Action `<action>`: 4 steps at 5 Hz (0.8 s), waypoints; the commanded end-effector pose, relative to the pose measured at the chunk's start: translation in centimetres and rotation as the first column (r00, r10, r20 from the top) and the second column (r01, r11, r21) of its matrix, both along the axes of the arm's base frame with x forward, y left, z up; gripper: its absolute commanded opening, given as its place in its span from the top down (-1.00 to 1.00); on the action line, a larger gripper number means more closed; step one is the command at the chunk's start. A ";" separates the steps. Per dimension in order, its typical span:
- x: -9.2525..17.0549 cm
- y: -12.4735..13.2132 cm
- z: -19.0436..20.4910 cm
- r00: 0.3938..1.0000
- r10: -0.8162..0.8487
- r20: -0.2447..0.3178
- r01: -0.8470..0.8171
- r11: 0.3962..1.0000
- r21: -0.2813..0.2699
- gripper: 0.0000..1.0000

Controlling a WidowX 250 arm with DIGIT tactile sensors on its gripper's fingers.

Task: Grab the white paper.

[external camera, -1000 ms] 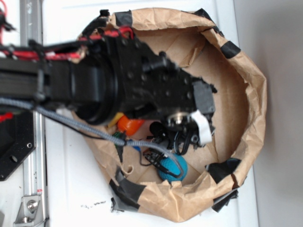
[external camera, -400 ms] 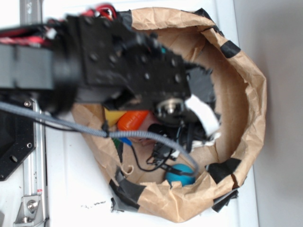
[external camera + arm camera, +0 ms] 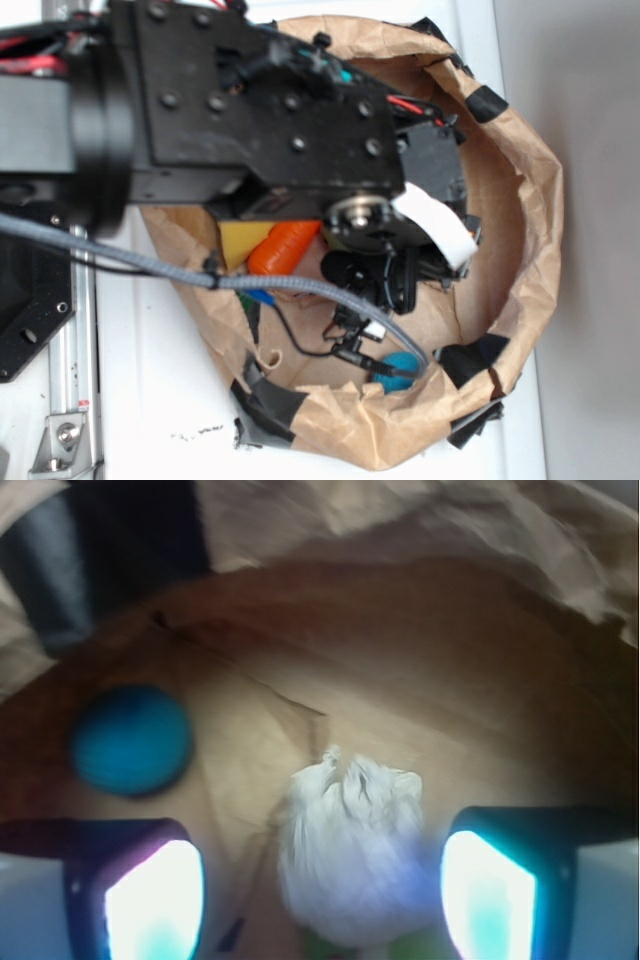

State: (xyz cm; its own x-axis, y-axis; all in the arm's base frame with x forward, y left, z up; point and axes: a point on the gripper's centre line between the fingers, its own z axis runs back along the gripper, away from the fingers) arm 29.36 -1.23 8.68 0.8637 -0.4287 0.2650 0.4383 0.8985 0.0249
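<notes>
The white paper [image 3: 350, 840] is below my gripper's fingers and off-centre in the gap between them, so next I open wider and go down around its crumpled middle [image 3: 355, 880] before I close.
The white paper [image 3: 350, 855], a wrinkly roundish wad, lies on the floor of the brown paper bag [image 3: 420, 660] in the wrist view. It sits between my two lit fingers, nearer the right finger [image 3: 490, 895] than the left one, with gaps on both sides. My gripper [image 3: 322, 890] is open around it without touching. In the exterior view the black arm covers the wad, and my gripper [image 3: 397, 283] hangs inside the bag [image 3: 530, 200].
A blue ball [image 3: 130, 740] lies left of the wad, and shows near the bag's lower wall [image 3: 400, 368]. An orange item [image 3: 283, 248] and a yellow one [image 3: 238, 242] lie under the arm. A green patch [image 3: 335, 948] peeks from beneath the wad. Black tape patches the bag rim.
The arm has shifted toward the top of the exterior view and looms larger. The orange and yellow items show more, and the blue ball is more covered.
</notes>
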 end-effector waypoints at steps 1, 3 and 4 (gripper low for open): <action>0.6 -1.8 -1.2 1.000 -0.028 -0.011 0.028 0.999 -0.018 -1.00; 0.5 -0.8 -6.6 0.972 -0.042 -0.230 0.059 0.996 0.068 -1.00; 0.0 -0.9 -5.7 0.967 0.010 -0.256 -0.001 0.999 0.036 1.00</action>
State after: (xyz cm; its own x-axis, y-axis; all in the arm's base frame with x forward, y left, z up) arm 29.31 -1.15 2.04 0.9037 -0.4279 -0.0117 0.4264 0.9023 -0.0636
